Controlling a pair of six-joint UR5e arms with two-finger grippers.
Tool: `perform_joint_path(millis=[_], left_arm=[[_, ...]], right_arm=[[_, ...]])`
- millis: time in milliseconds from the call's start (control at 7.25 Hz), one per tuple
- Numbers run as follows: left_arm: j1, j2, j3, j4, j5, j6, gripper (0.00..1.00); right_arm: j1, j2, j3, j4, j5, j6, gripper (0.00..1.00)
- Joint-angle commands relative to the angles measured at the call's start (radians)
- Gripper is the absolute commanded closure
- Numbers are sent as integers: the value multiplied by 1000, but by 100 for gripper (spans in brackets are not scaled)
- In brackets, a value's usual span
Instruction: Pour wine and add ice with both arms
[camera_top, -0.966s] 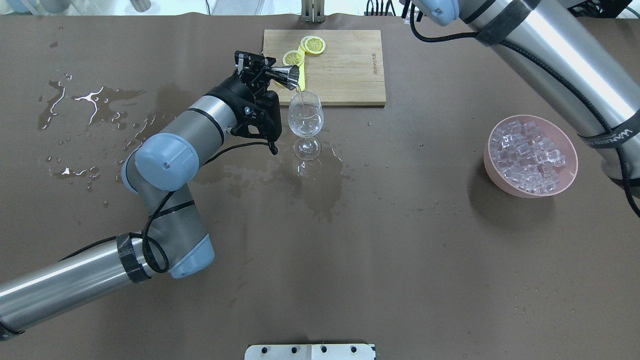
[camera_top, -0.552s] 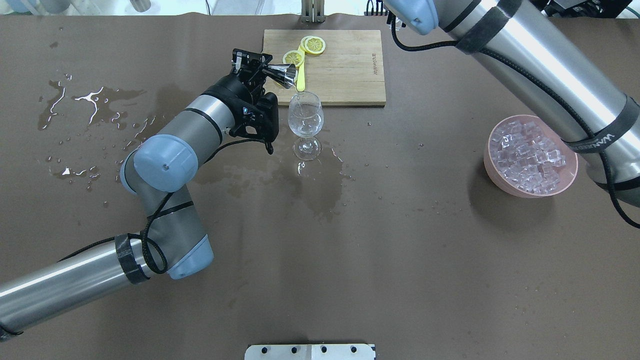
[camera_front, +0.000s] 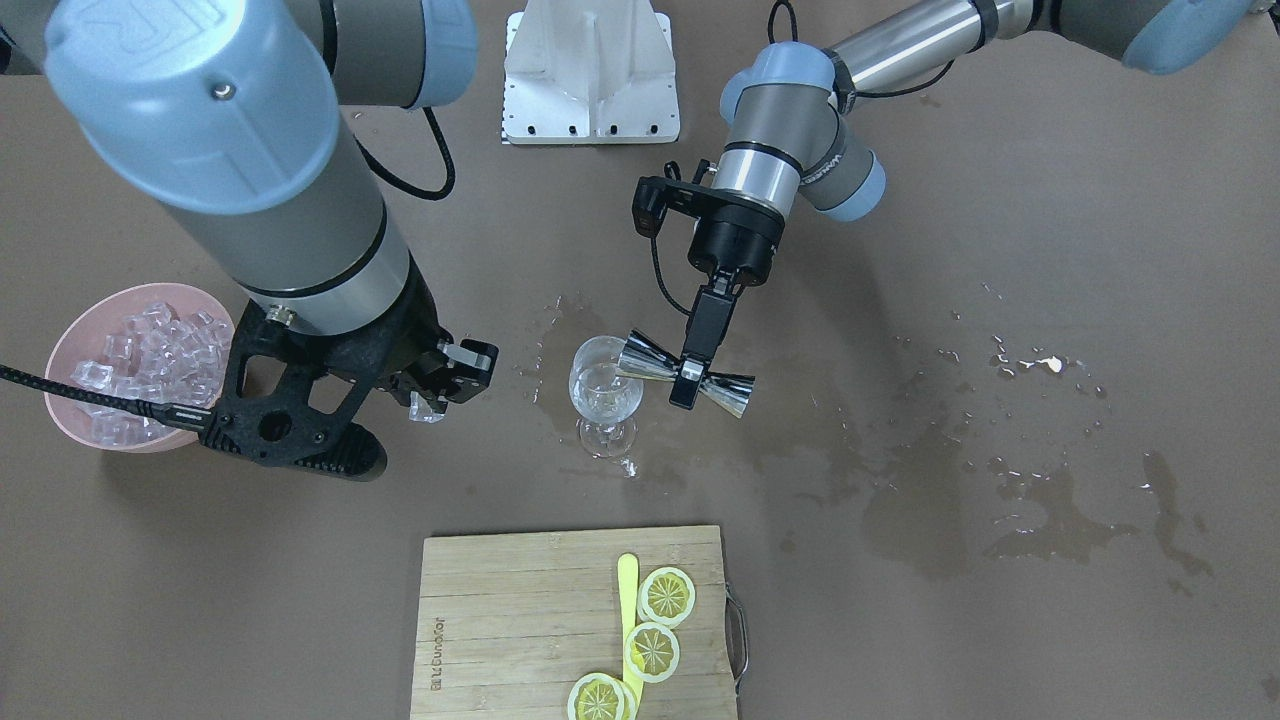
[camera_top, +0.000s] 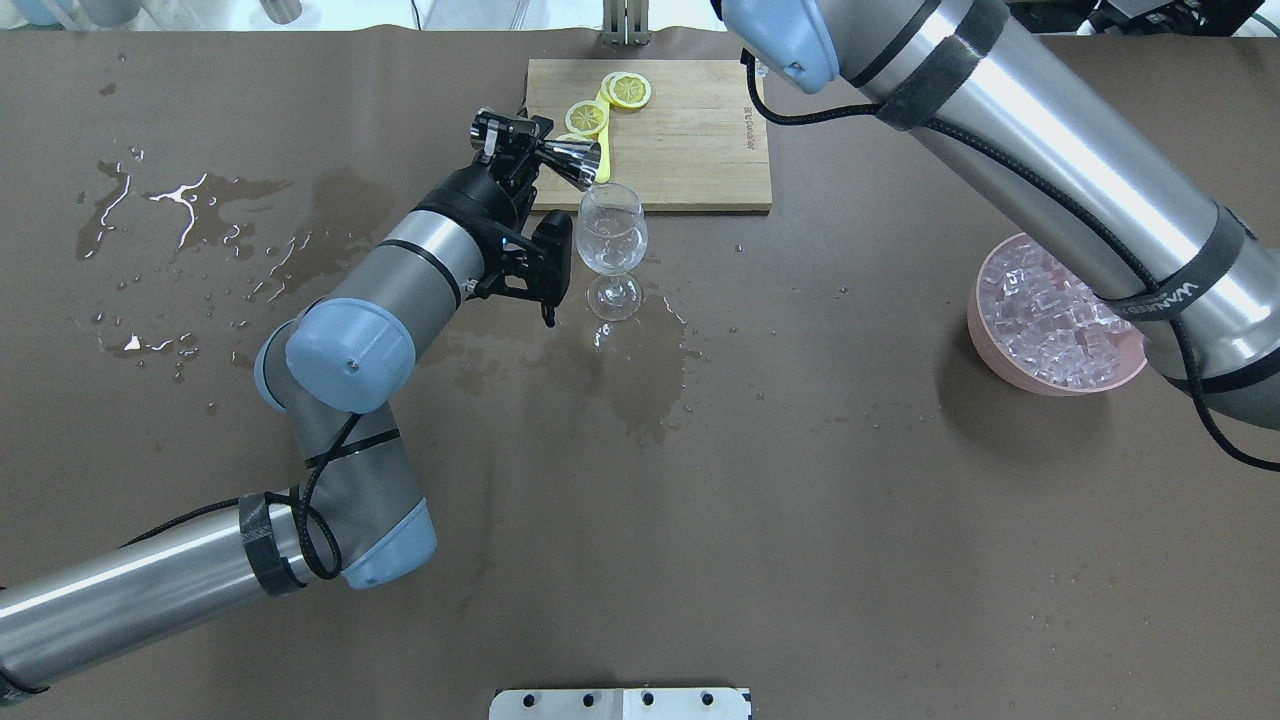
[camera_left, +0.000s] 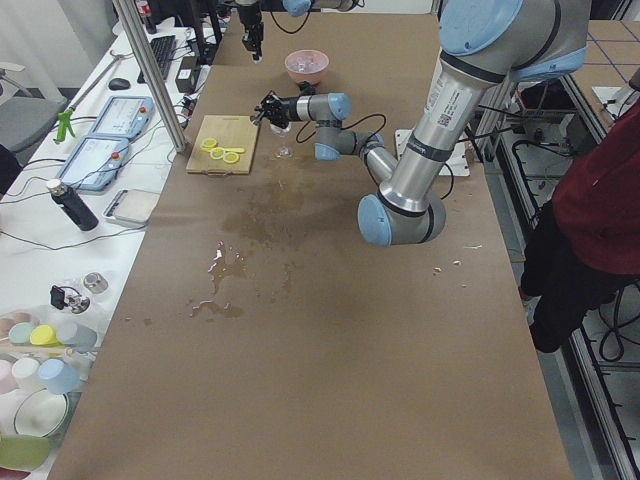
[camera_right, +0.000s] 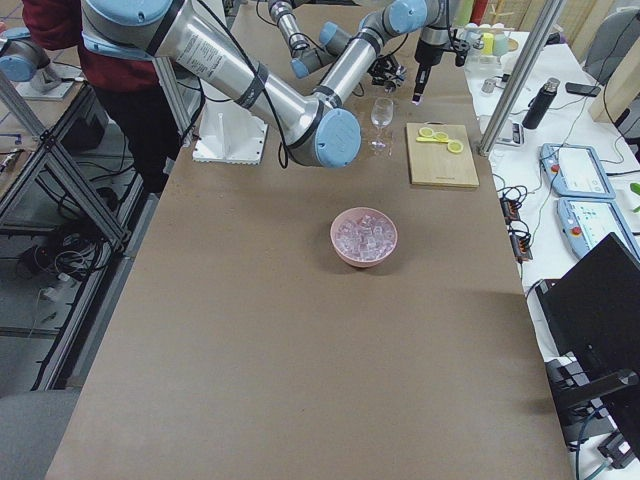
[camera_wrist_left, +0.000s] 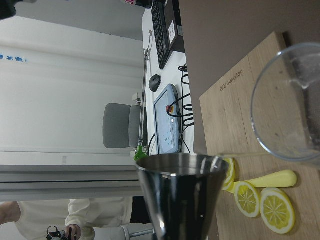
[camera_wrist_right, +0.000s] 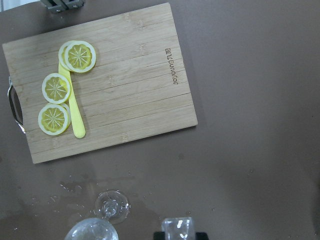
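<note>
Next, I turn the jigger upright with my left gripper and retreat toward the spilled water (camera_front: 1062, 514), since the jigger crowds the wine glass's rim (camera_front: 602, 349) where ice must go.
My left gripper (camera_front: 690, 372) is shut on a steel jigger (camera_front: 686, 375), which it holds nearly level with one mouth at the rim of the wine glass (camera_front: 605, 395). The glass (camera_top: 611, 235) stands in front of the cutting board and holds a little clear wine (camera_top: 610, 255). My right gripper (camera_front: 440, 390) is shut on one clear ice cube (camera_wrist_right: 178, 227) and hovers above the table between the pink ice bowl (camera_front: 60, 350) and the glass. In the overhead view the right gripper is hidden by its own arm.
A wooden cutting board (camera_top: 690, 130) with five lemon slices (camera_top: 628, 90), some overlapping, and a yellow knife lies behind the glass. The ice bowl (camera_top: 985, 340) is partly covered by the right arm. Spilled water marks the table around the glass and at the far left (camera_top: 180, 200).
A thin stream still runs from the jigger into the glass, and the left wrist has turned and shifted slightly. The right arm has swung left, away from the bowl towards the glass.
</note>
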Motion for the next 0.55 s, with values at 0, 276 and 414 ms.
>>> perform_joint_path(millis=[0,276,414], left_arm=[[38,-3,-2,0,39,8,100],[42,-15,-62,2,28,-42,100],[19,-15,-62,3,-3,-179,100]], right_arm=[[-10,1,1,1,0,3,74],[-12,1,0,4,0,3,74],[-12,1,1,4,1,3,74]])
